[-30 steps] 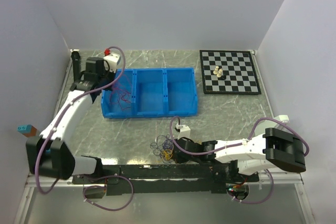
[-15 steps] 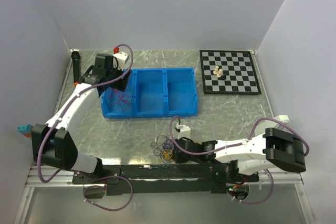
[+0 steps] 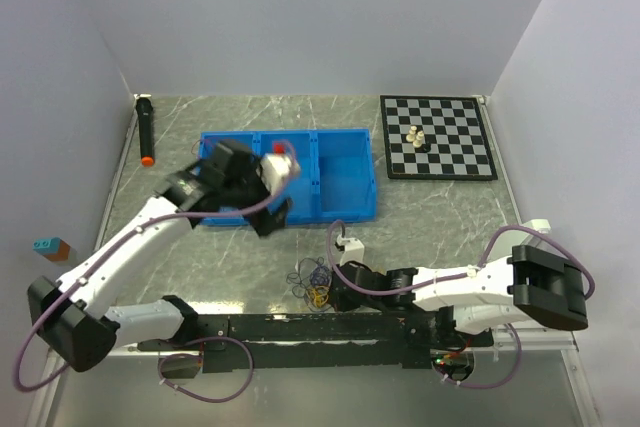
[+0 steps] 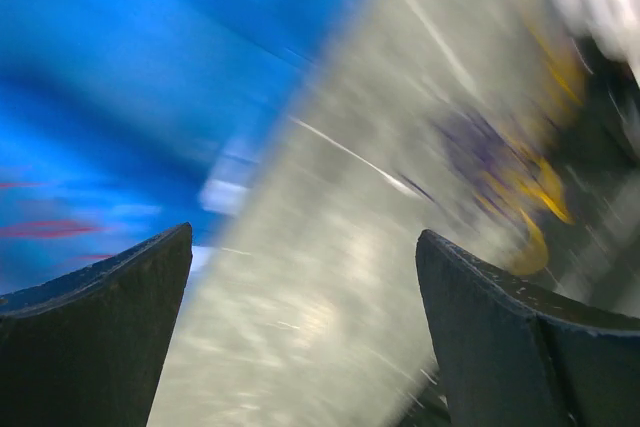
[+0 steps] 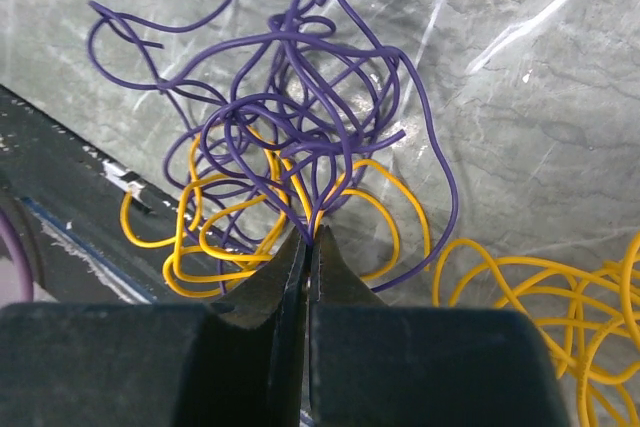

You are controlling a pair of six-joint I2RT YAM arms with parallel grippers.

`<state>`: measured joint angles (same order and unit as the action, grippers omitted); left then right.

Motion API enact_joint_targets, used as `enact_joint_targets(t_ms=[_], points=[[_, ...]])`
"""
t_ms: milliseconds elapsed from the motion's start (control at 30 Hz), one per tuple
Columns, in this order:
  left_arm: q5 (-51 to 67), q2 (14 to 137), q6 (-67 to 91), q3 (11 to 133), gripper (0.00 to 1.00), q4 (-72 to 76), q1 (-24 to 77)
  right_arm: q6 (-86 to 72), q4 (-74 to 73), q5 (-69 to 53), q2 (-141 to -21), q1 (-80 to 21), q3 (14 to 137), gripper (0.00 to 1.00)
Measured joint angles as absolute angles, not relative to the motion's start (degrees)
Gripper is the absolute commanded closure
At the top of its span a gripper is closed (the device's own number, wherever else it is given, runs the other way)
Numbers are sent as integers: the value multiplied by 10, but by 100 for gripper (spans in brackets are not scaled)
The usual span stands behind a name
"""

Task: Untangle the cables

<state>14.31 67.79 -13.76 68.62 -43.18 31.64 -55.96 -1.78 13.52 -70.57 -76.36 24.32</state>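
Note:
The purple loops are spread out loosely beyond my right gripper, so I expect a purple cable to come away and leave the rest behind when I lift it.
The cables lie as a small tangle of purple and yellow wires on the table's near middle. In the right wrist view the purple cables loop over the yellow ones. My right gripper is shut on strands of both colours at the tangle's near edge, low over the table. My left gripper hovers at the blue bin's front wall, left of the tangle. Its view is motion-blurred: the jaws stand wide open and empty. The blurred cables show ahead, with red streaks in the bin.
A chessboard with a few pieces lies at the back right. A black marker with a red tip rests along the left edge. A black rail runs along the near edge under the tangle.
My left gripper has opened and swung from the bin's far left corner toward the near right, now at the bin's front wall. The right arm has not moved.

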Motion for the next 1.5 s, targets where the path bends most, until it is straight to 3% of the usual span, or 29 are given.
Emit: enact_joint_targets(t_ms=[167, 500, 667, 867, 1000, 1367, 1433, 1500], points=[[221, 685, -138, 588, 3, -455, 374, -567, -19, 135, -685, -764, 235, 100], [334, 713, -121, 533, 1, -368, 452, -587, -8, 136, -619, -764, 182, 100], [347, 797, -105, 533, 12, -320, 498, -587, 9, 136, -618, -764, 179, 100], [342, 844, -88, 531, 33, -279, 512, -586, 26, 136, -619, -764, 173, 100], [335, 853, -76, 517, 54, -245, 512, -584, 40, 135, -619, -764, 166, 100], [310, 876, -78, 496, 52, -204, 517, -585, 65, 133, -620, -763, 153, 100], [307, 882, -77, 496, 55, -200, 520, -585, 68, 131, -620, -763, 151, 100], [304, 890, -77, 496, 66, -197, 525, -585, 69, 130, -620, -763, 147, 100]])
